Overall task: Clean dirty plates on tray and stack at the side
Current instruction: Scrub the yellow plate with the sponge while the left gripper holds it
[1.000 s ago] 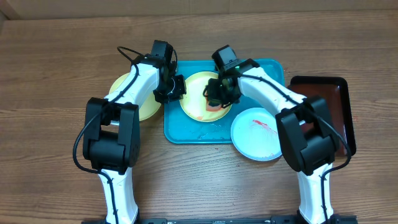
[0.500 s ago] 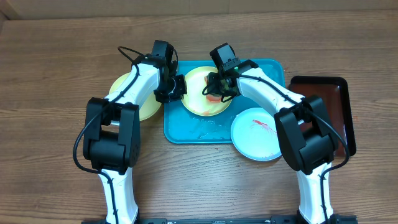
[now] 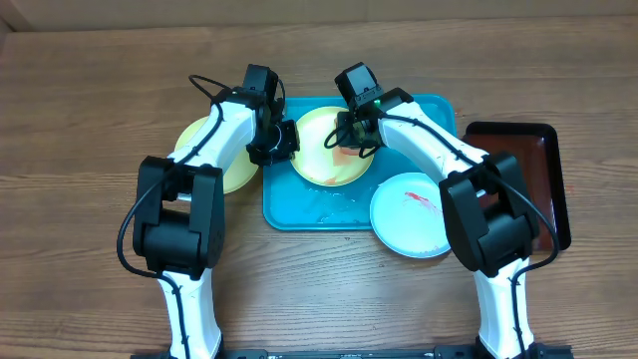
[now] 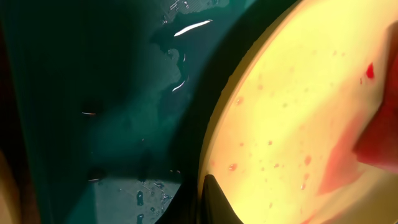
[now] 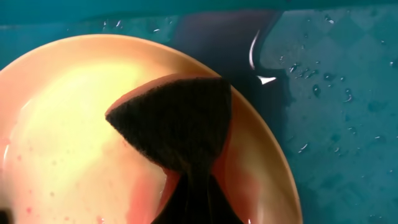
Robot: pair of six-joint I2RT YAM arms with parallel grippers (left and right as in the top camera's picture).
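The sponge meets the cream plate's far rim (image 5: 225, 82) while pink-red smears lie nearer me, so my right gripper should sweep the sponge back across the smears (image 3: 331, 180).
A cream plate (image 3: 321, 150) lies on the turquoise tray (image 3: 419, 115), wet with pink-red smears. My left gripper (image 3: 282, 140) is shut on its left rim; in the left wrist view one dark finger (image 4: 214, 202) lies over the plate's (image 4: 292, 112) edge. My right gripper (image 3: 349, 140) is shut on a dark-faced sponge (image 5: 177, 127) pressed onto the plate (image 5: 74, 124) near its far right rim. A second cream plate (image 3: 204, 150) lies on the table left of the tray. A pale blue-white plate (image 3: 411, 214) with a red smear overlaps the tray's near right corner.
A dark red-brown tray (image 3: 538, 170) sits at the right of the table. Water drops and a puddle lie on the turquoise tray's floor (image 4: 124, 124), also seen in the right wrist view (image 5: 336, 93). The wooden table (image 3: 90, 90) surrounds everything.
My right gripper has dragged the sponge from the plate's near right part toward its far right edge. The left gripper has kept its hold on the rim.
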